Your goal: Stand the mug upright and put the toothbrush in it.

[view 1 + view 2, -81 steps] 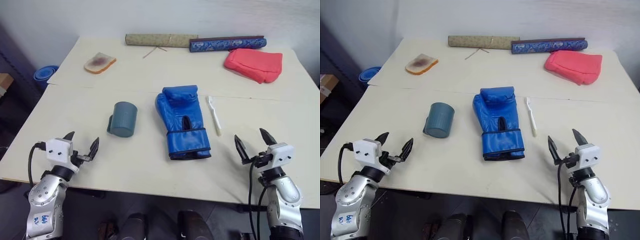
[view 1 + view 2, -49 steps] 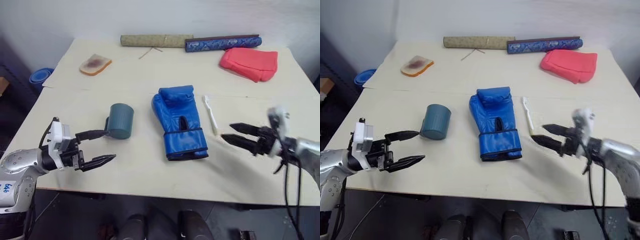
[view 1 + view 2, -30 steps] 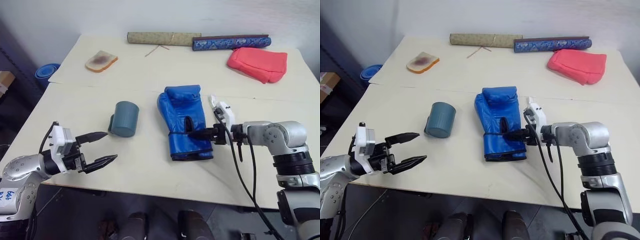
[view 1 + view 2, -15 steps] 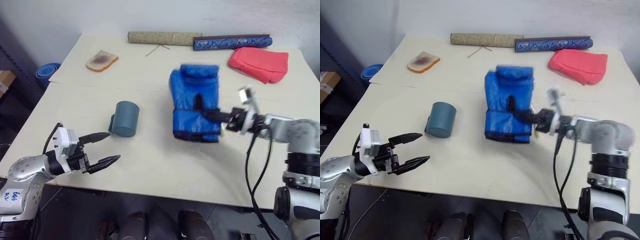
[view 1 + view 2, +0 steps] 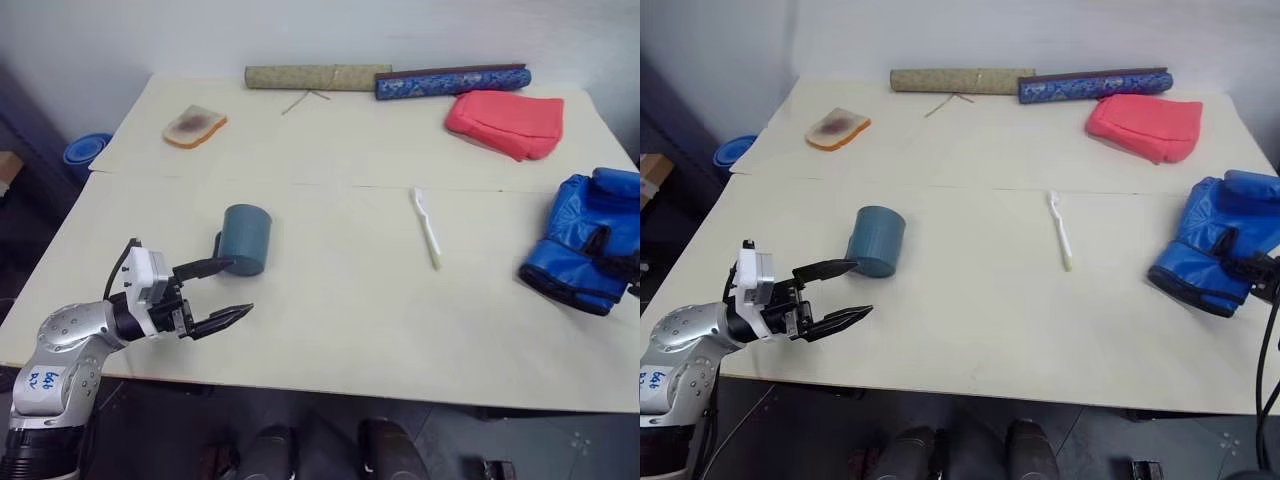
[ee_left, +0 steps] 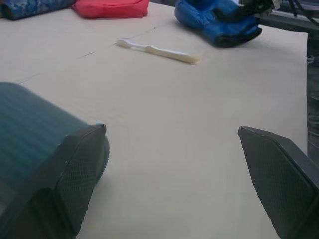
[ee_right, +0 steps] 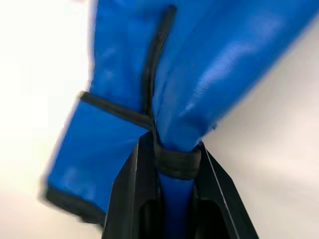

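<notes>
The side of the lying mug [image 5: 246, 240] has my left gripper pointing past it, so the gripper should move back, approach the mug's handle [image 5: 217, 245] and use the handle to turn the mug upright.
The teal mug [image 5: 243, 238] lies on its side on the table's left half, handle toward the left edge. My left gripper [image 5: 234, 287] is open just in front of it, one finger [image 6: 79, 169] close beside the mug's wall [image 6: 30, 129]. Right of the middle, the white toothbrush [image 5: 428, 228] lies flat, head pointing away from me. At the right edge my right gripper [image 7: 174, 149] is shut on the cuff of the blue boxing glove [image 5: 585, 240].
Along the back of the table [image 5: 330, 330] lie an olive rolled mat [image 5: 318, 77] with its tie cord, a blue patterned roll [image 5: 452, 82] and a red pouch [image 5: 503, 122]. A bread slice [image 5: 195, 125] sits at the back left. A blue bowl [image 5: 80, 152] is on the floor beyond the left edge.
My right gripper closed on the boxing glove and swung it from the table's middle to the right edge. The left gripper has stayed open by the mug.
</notes>
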Available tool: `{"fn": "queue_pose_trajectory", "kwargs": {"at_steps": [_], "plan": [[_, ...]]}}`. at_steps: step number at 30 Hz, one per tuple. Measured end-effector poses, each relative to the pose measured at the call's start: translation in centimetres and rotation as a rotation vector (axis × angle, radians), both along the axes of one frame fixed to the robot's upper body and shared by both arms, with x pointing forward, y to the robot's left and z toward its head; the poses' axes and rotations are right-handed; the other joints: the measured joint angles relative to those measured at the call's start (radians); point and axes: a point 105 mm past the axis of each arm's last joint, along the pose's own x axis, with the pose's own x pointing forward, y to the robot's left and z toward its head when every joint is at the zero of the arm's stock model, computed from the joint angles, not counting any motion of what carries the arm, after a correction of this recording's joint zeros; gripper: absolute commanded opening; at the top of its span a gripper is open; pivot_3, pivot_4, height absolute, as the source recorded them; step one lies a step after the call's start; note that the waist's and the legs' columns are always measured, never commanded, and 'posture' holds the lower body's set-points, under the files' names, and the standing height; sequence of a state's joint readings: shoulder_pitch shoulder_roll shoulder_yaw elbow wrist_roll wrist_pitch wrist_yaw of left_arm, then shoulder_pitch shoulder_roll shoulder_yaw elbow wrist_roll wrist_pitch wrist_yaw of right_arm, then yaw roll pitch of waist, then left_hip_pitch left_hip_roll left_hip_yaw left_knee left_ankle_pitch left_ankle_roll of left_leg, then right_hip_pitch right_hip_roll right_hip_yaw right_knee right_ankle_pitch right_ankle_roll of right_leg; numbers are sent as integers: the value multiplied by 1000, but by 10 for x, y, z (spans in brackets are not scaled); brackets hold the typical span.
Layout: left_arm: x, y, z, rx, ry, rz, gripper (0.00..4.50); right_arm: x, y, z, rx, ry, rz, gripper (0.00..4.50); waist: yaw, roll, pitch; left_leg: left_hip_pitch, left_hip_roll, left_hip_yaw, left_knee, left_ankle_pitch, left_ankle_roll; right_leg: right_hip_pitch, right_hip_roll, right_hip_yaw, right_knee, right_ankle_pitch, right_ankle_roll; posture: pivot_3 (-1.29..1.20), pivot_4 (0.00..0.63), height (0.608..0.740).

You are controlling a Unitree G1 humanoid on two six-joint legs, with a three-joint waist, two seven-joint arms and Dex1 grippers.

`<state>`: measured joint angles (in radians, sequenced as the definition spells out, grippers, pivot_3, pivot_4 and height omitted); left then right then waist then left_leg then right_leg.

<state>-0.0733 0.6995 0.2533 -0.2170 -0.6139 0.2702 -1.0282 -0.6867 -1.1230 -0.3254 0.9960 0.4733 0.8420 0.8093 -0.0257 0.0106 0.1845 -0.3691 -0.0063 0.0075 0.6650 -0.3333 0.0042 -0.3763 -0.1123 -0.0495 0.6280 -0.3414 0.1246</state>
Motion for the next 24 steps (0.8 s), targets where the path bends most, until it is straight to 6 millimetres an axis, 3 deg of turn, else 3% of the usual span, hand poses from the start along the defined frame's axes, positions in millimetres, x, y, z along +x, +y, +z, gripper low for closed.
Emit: {"fn": "queue_pose_trajectory", "kwargs": {"at_steps": [6, 8, 10, 14, 17, 19, 21, 24], "plan": [[2, 6, -4, 2, 22, 15, 4500, -10, -10, -5, -101, 36, 48, 2858, -2, 0, 0, 1, 1, 0, 0, 0, -1, 0, 0, 0, -1, 0, 0, 0, 150, 740], [4, 10, -4, 4, 32, 40, 4500, -25, -22, -8, -224, 78, 84, 3616, 6, 0, 0, -1, 0, 0, 1, 0, -1, 0, -1, -1, -1, 0, 1, 0, 150, 740], [7, 24, -3, -16, 51, 123, 4500, -36, -35, -5, -495, 78, 185, 4303, 16, 0, 0, -1, 0, -1, 0, -1, 0, -1, -1, -1, -1, 1, 1, 0, 150, 740], [6, 63, -10, -90, 101, 354, 4500, -33, -25, 31, -745, -242, 320, 4476, 2, 0, 0, 2, 0, 2, 1, -2, 0, 1, 0, 0, -4, 2, 3, 0, 150, 740], [12, 97, -24, -158, 172, 614, 4500, -29, 5, 50, -817, -523, 418, 4476, -5, -6, 2, 4, 3, 1, 1, -1, -3, 2, 1, 0, -5, 2, 3, 0, 150, 740], [11, 127, -37, -176, 244, 808, 4500, -28, 29, 42, -790, -599, 514, 4476, -5, -9, 2, 5, 6, 0, 1, -1, -4, 2, 0, 0, -4, 2, 3, 0, 150, 740], [7, 152, -46, -212, 317, 957, 4500, -29, 76, 24, -710, -682, 683, 4476, -1, -9, 2, 4, 7, -1, 1, -2, -5, 2, -1, 0, -1, 2, 3, 0, 150, 740], [7, 163, -48, -251, 400, 1028, 4500, -33, 140, 4, -592, -754, 892, 4476, 7, -8, 1, 3, 4, -3, 2, -2, -5, 1, -3, 0, 0, 2, 3, 0, 150, 740]]}}
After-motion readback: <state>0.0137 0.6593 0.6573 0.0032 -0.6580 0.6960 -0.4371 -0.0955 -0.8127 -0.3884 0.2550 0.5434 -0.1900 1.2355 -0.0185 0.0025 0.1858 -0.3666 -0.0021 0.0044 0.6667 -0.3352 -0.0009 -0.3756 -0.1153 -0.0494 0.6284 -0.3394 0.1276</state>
